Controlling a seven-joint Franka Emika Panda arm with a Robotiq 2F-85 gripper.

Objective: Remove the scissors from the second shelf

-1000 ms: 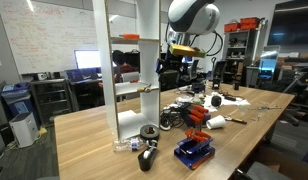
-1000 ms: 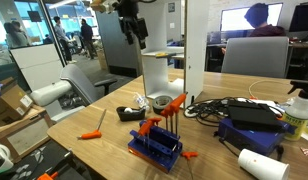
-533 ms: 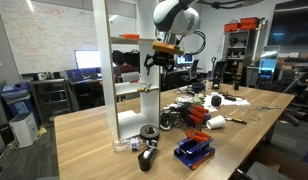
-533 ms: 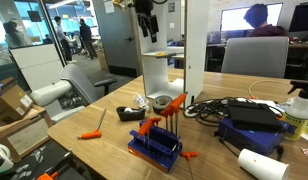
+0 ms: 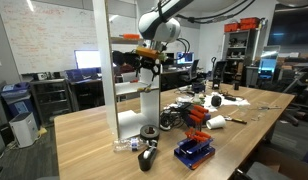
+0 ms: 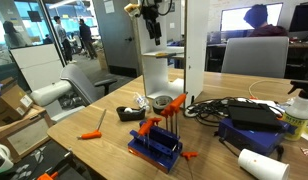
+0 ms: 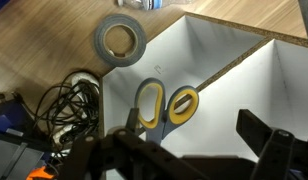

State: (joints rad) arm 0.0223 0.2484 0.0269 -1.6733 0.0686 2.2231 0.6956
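The scissors' neck below the yellow handles (image 7: pixel 166 103) is between the robot's open fingers, so the gripper goes on lowering until its fingers are on either side of that neck (image 7: pixel 164 128), and then closes.
The scissors (image 7: pixel 159 104) have yellow loop handles and lie flat on the white second shelf (image 7: pixel 234 75) in the wrist view, with the blades hidden under my gripper. My gripper (image 7: pixel 194 132) is open and hangs right above them, one finger beside the handles and the other far to the right. In both exterior views the gripper (image 5: pixel 146 68) (image 6: pixel 151 25) sits inside the tall white rack just above the second shelf (image 5: pixel 134 89) (image 6: pixel 166 52). The scissors are too small to make out there.
A flat orange item (image 5: pixel 129 38) lies on the top board. On the wooden table below are a tape roll (image 7: pixel 120 40) (image 5: pixel 149 132), black cables (image 7: pixel 69 95), a blue tray of orange-handled tools (image 5: pixel 194 150) (image 6: pixel 157 143) and an orange screwdriver (image 6: pixel 91 134).
The arm has swung from beside the rack into it, and the gripper now sits over the second shelf. The scissors have not moved.
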